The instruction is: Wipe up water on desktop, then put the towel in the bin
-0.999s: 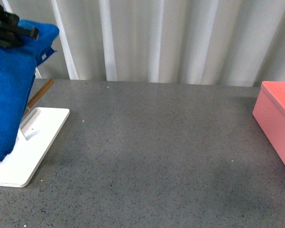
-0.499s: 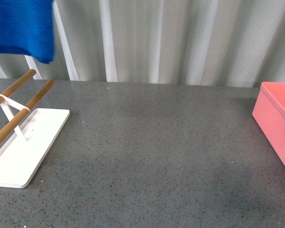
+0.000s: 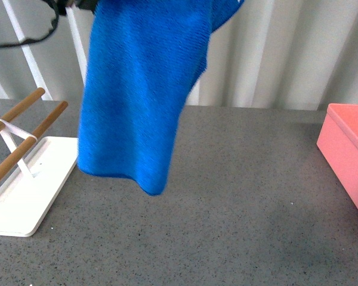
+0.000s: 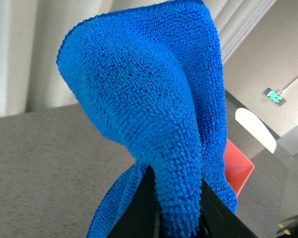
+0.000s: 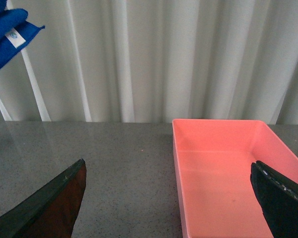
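Observation:
The blue towel (image 4: 134, 84) hangs in limp folds from its pinch (image 4: 178, 206), so it will stay bunched up and sagging as I carry it to the bin.
The blue towel (image 3: 140, 95) hangs high over the left middle of the dark grey speckled desktop (image 3: 238, 196), its lower edge clear of the surface. My left gripper (image 4: 176, 215) is shut on a fold of the towel (image 4: 154, 109); in the front view the gripper is at the top edge, mostly out of frame. The salmon-pink bin (image 3: 349, 155) stands at the right edge, empty, and also shows in the right wrist view (image 5: 228, 168). My right gripper (image 5: 171, 208) is open and empty, over the desktop by the bin's left wall. No water shows on the desktop.
A white rack (image 3: 30, 190) with two brown wooden rods (image 3: 24, 143) stands at the left. A pale pleated curtain (image 3: 286, 53) closes off the back. A black cable (image 3: 30, 36) loops at the top left.
The towel has swung right, from the far left above the rack to over the desktop's left middle, and now hangs lower and gathered in folds.

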{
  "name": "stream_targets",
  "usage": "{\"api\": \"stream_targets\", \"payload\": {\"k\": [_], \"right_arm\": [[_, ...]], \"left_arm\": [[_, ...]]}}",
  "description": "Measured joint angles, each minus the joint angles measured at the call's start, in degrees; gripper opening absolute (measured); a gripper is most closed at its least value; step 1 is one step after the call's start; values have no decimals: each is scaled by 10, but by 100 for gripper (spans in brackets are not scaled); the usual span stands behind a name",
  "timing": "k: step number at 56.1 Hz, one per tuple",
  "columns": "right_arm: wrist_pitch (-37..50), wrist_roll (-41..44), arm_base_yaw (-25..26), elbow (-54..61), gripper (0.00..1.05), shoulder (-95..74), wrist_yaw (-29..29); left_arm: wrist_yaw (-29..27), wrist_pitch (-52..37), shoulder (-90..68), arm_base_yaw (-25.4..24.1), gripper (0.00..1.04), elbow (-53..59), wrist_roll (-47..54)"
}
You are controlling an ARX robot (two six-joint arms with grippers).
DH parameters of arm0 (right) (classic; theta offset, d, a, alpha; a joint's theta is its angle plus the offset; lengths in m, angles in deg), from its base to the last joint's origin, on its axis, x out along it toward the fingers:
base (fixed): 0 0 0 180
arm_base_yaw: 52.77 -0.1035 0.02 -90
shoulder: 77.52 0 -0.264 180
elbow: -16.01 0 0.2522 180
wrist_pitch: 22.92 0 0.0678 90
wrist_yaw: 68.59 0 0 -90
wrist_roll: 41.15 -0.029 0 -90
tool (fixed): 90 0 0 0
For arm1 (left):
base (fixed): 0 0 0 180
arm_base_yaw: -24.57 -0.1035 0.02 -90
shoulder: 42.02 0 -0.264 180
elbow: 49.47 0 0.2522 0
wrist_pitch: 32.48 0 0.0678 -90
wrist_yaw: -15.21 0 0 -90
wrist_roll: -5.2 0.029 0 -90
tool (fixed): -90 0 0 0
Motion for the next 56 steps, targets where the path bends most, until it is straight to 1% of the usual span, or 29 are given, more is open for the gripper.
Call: {"api": "stream_targets", "payload": {"k": [4,9,22,27,47,48,52,56], "right_arm": [[0,0,0,0,98,0,0],[0,0,0,0,98,0,0],[0,0,0,0,98,0,0],[0,0,0,0,98,0,0],[0,0,0,0,98,0,0],[-1,1,0,0,98,0,-2],[-51,30,11,-20,98,-28,-55],[-39,58,28,-41,98,-74,-104]], "left_arm": [[3,-78,-11,21,6,35,-47],[1,-137,-20,39,6,56,-87],[-10,-224,-49,77,6,88,-142],[-18,-245,-58,93,6,96,-150],[-45,-247,-65,130,6,85,-158],[-48,-247,-66,132,6,83,-158],[-49,-246,-67,136,6,78,-158],[-49,-246,-68,138,6,72,-158]]}}
